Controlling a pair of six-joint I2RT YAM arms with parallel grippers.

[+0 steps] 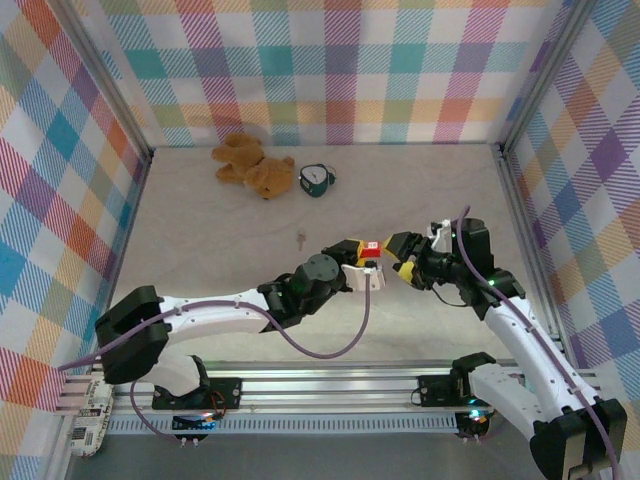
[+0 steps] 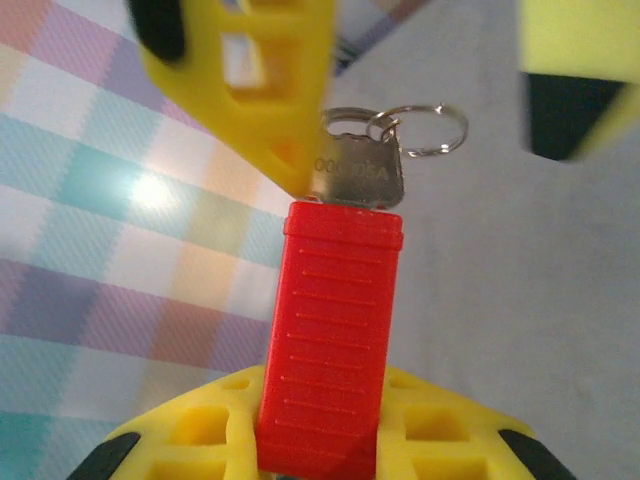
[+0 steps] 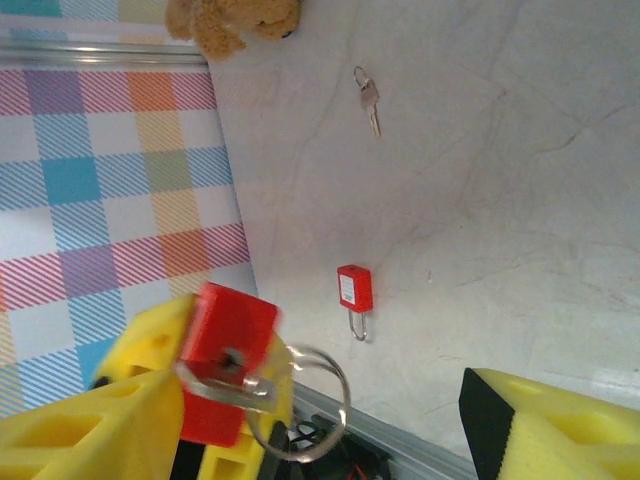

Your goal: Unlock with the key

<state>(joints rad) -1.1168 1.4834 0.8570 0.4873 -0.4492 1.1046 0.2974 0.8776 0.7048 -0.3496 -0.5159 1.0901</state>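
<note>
The padlock [image 3: 232, 335] sits at a slant in the robot's left gripper, so the right gripper should hold the padlock's body [image 2: 335, 310] while the left gripper takes it squarely before turning the key.
My left gripper [image 1: 358, 262] [image 2: 320, 445] is shut on a red padlock [image 2: 335, 330] [image 1: 371, 250] [image 3: 228, 335], held above the table with its keyhole end pointing at the right gripper. The silvery key [image 2: 362, 172] [image 3: 235, 385] is stuck into that end, and its ring [image 2: 432, 130] [image 3: 300, 405] hangs free. My right gripper [image 1: 400, 258] [image 3: 320, 405] is open, its yellow fingers [image 2: 250, 90] spread to either side of the key head. One finger is close against the head's edge, the other [image 3: 550, 430] well clear.
A second red padlock [image 3: 355, 290] with its silver shackle lies on the table below, and a spare key [image 3: 368, 95] [image 1: 301, 239] lies further back. A teddy bear [image 1: 255, 165] and a green alarm clock [image 1: 318, 180] sit near the back wall. Plaid walls close in three sides.
</note>
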